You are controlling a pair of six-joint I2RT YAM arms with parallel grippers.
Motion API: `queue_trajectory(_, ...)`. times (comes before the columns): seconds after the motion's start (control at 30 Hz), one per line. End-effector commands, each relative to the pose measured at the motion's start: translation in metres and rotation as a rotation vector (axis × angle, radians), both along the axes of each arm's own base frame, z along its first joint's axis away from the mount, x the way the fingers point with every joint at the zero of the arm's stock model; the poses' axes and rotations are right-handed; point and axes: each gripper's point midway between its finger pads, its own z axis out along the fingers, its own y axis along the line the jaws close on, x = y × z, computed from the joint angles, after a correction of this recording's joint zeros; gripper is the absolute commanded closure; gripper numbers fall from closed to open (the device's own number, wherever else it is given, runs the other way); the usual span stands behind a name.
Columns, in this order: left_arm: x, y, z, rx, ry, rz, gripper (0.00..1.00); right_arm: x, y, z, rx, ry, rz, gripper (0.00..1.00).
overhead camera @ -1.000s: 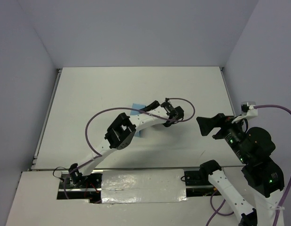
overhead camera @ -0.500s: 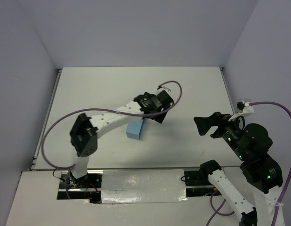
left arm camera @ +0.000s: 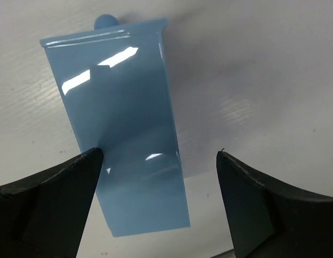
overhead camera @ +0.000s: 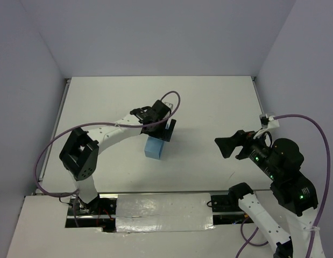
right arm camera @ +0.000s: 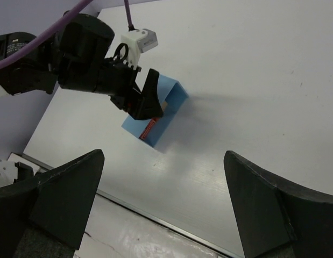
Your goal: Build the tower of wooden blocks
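Observation:
The robot should centre the left gripper's fingers astride the tray (left arm camera: 139, 161), because the tray sits slanted (left arm camera: 105, 167) against one of them. It should then grip the tray and tip out its blocks.
A light blue tray (overhead camera: 155, 148) lies mid-table. It also shows in the right wrist view (right arm camera: 170, 102), where a red-orange wood block (right arm camera: 149, 128) lies inside it by the near end. One other block shows in the tray, a tan one. My left gripper (overhead camera: 166, 129) is open and empty, just above the tray's far end. In the left wrist view the tray's glossy blue wall (left arm camera: 123, 134) fills the space below my left gripper (left arm camera: 160, 155), nearer its left finger. My right gripper (overhead camera: 224, 146) is open and empty, raised to the right of the tray; it also shows in its own view (right arm camera: 162, 156).
The white table (overhead camera: 209, 102) has a raised rail on the left (overhead camera: 52, 134) and a metal strip at its near edge (right arm camera: 171, 228). Purple cables loop from both arms. Grey walls close in the back and sides.
My left arm has swung left, and its gripper went from right of the tray to over the tray's far end. My right gripper has edged left toward the tray.

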Motion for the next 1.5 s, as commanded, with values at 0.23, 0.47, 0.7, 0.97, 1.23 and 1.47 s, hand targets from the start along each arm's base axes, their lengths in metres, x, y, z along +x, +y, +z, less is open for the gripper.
queue_trajectory(0.23,0.007,0.004,-0.010,-0.017,0.010,0.040,0.00,0.001,0.007,0.006,-0.031,-0.045,0.058,0.00)
queue_trajectory(0.47,0.021,0.019,0.021,0.002,-0.095,0.091,0.01,0.006,0.014,-0.001,-0.021,-0.023,0.079,0.00)
queue_trajectory(0.7,0.022,0.024,-0.002,0.021,-0.041,0.091,0.00,0.009,0.014,-0.004,-0.024,-0.017,0.080,0.00)
queue_trajectory(0.97,0.014,0.007,-0.029,-0.035,0.029,0.035,0.01,0.012,0.014,-0.008,-0.031,-0.008,0.075,0.00)
queue_trajectory(1.23,0.017,0.001,-0.016,-0.083,0.008,0.050,0.00,0.014,0.015,-0.012,-0.033,-0.001,0.075,0.00)
queue_trajectory(1.47,0.022,-0.002,0.009,-0.128,-0.040,0.077,0.01,0.014,0.016,-0.012,-0.033,0.001,0.078,0.00)
